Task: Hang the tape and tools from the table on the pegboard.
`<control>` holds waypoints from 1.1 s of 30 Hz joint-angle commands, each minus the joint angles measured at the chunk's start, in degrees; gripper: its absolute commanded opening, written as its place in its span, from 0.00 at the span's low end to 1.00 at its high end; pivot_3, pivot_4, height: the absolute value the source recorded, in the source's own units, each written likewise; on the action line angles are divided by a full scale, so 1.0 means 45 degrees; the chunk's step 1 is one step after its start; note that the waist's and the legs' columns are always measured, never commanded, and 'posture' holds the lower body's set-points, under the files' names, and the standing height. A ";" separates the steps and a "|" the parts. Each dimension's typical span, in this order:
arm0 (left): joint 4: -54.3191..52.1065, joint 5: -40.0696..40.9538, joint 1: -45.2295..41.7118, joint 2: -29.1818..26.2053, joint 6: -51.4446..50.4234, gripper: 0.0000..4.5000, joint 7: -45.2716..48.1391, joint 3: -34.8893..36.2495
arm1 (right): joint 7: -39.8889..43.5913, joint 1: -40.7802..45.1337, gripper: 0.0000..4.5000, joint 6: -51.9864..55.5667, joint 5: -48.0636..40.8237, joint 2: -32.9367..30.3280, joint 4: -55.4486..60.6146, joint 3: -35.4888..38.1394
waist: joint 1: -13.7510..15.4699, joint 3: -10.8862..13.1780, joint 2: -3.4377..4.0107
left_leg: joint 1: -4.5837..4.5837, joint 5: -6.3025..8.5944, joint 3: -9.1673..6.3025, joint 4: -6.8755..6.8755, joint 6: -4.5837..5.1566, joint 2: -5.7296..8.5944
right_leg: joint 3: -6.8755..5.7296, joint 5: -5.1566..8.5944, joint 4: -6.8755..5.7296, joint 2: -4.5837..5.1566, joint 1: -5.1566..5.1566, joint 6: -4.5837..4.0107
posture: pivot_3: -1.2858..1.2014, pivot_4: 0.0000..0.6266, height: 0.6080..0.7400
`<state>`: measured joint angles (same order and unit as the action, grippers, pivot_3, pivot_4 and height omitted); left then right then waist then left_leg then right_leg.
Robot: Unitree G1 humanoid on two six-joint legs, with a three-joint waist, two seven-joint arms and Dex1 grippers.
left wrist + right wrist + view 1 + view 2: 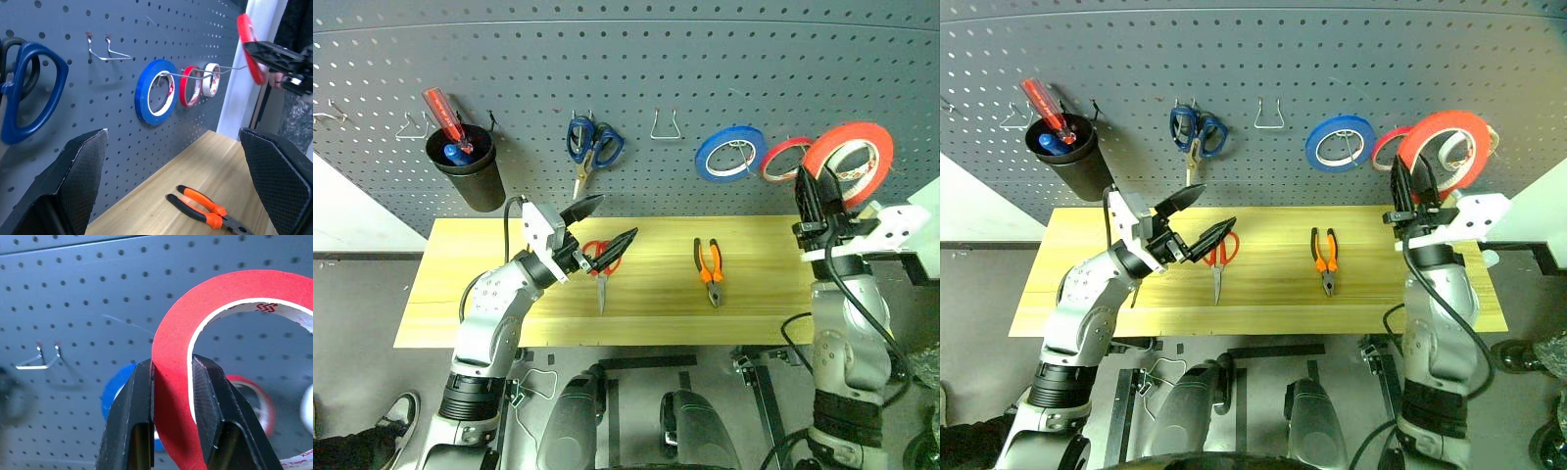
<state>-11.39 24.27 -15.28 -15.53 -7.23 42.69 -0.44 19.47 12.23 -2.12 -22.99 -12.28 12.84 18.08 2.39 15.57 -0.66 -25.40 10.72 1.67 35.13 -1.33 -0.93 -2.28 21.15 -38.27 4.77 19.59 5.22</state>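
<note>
My right gripper should keep moving to the hanging red roll's hook (800,154), as the red tape's hole (855,164) faces the pegboard, and let go once the hook is through.
My right gripper (822,191) is shut on the rim of the red tape (847,152), holding it upright in front of the pegboard (705,69) at the right; the right wrist view shows both fingers (137,401) pinching the roll (171,333). My left gripper (607,223) stands open above the table (754,304), with nothing between its fingers, just over the red-handled scissors (602,289). The orange-and-black pliers (708,264) lie flat at the table's middle.
On the pegboard hang blue-handled scissors (592,147), a blue roll (729,152), another red roll (781,159) and a white roll (211,78), each on its own hook. A black cup (470,171) holds a red-handled screwdriver. A bare wire hook (666,127) sits between scissors and rolls.
</note>
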 commanded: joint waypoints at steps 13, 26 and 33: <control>-0.0742 0.0055 0.0166 -0.0461 -0.0793 1.00 -0.0078 -0.0451 | -0.0164 0.1429 0.16 -0.0855 0.0481 -0.0479 -0.2009 -0.0057 | 0.0000 -0.0003 0.0002 | 0.0007 -0.0011 -0.0010 0.0023 -0.0010 0.0000 | -0.0004 0.0000 -0.0045 -0.0004 -0.0001 -0.0001 | 0.58 0.29 0.80; -0.0947 0.0199 0.0210 -0.0690 -0.1225 1.00 0.0010 -0.0624 | 0.0093 0.2462 0.16 -0.1650 0.0804 -0.0319 -0.4391 -0.0389 | -0.0005 -0.0003 0.0002 | 0.0014 -0.0022 -0.0018 0.0046 -0.0018 -0.0001 | -0.0003 0.0000 -0.0105 -0.0005 0.0005 -0.0002 | 0.58 0.31 0.80; -0.0922 0.0218 0.0095 -0.0591 -0.1142 1.00 0.0017 -0.0605 | 0.0474 0.3496 0.16 -0.2592 0.0789 -0.0278 -0.6593 -0.0381 | -0.0012 -0.0003 0.0002 | 0.0015 -0.0026 -0.0023 0.0095 -0.0021 -0.0003 | -0.0003 0.0001 -0.0177 -0.0007 0.0013 -0.0003 | 0.58 0.31 0.80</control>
<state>-13.59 24.34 -14.32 -18.39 -13.16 42.57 -3.46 20.94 26.66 -11.51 -19.29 -13.48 -16.28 16.01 2.34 15.56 -0.65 -25.33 10.60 1.56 35.62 -1.42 -0.94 -2.29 21.16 -39.10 4.74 19.65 5.21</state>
